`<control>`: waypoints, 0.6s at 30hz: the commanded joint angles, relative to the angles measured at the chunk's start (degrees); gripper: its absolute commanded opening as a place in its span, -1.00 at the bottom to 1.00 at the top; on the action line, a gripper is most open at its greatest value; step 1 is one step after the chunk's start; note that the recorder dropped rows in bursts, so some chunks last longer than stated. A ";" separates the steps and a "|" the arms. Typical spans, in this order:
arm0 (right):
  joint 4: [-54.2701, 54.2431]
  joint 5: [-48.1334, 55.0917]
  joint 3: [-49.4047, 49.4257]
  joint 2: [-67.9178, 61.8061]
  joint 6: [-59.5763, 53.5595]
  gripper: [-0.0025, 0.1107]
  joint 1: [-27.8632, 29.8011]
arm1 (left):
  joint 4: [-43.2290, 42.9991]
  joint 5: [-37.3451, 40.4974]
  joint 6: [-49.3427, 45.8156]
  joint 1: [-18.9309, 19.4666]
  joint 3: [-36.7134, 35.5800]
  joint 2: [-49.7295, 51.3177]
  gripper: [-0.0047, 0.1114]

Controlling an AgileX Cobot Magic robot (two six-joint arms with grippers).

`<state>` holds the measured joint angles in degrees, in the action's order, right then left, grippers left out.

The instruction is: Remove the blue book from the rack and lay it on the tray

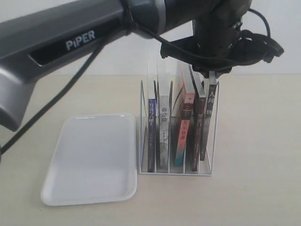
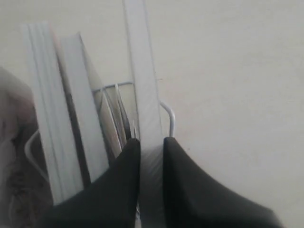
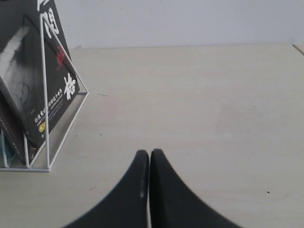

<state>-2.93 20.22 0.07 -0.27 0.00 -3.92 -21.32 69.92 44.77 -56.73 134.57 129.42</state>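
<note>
My left gripper is pinching the black-spined book (image 1: 209, 117) farthest from the tray. It should let go of that book into the rack and then move across to the grey-white book beside the blue one (image 1: 151, 127).
The blue book (image 1: 151, 123) stands in the leftmost slot of the white wire rack (image 1: 175, 172), and no gripper touches it. The empty white tray (image 1: 91, 157) lies flat just left of the rack. My left arm reaches across from the left, and my left gripper (image 1: 212, 75) (image 2: 151, 140) sits over the rack's right end. Its fingers (image 2: 124, 164) pinch the top edge of the rightmost black-spined book (image 1: 210, 117) (image 2: 142, 76). My right gripper (image 3: 149, 152) is shut and empty above bare table, right of the rack (image 3: 46, 161). It does not show in the exterior view.
A white-spined book (image 1: 163, 127), a pink-spined book (image 1: 184, 129) and another black-spined book (image 1: 198, 127) fill the middle slots. The left arm's dark body (image 1: 70, 42) and cables (image 1: 263, 44) hang above the rack. A wall rises behind the table.
</note>
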 commanded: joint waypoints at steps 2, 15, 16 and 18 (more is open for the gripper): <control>0.20 -0.66 -0.07 0.27 0.00 -0.96 0.38 | -1.50 -0.75 0.07 0.02 0.77 -4.47 -0.84; 0.20 -0.66 -0.07 0.27 0.00 -0.96 0.38 | 1.66 -1.80 0.21 0.02 0.77 -9.03 -0.84; 0.20 -0.66 -0.07 0.27 0.00 -0.96 0.38 | 1.94 -1.63 0.09 0.02 0.77 -9.03 -0.84; 0.20 -0.66 -0.07 0.27 0.00 -0.96 0.38 | 2.24 -1.41 -0.47 0.02 0.77 -9.03 -0.84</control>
<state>-2.93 20.22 0.07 -0.27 0.00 -3.92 -19.70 69.94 44.77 -56.73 134.79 121.39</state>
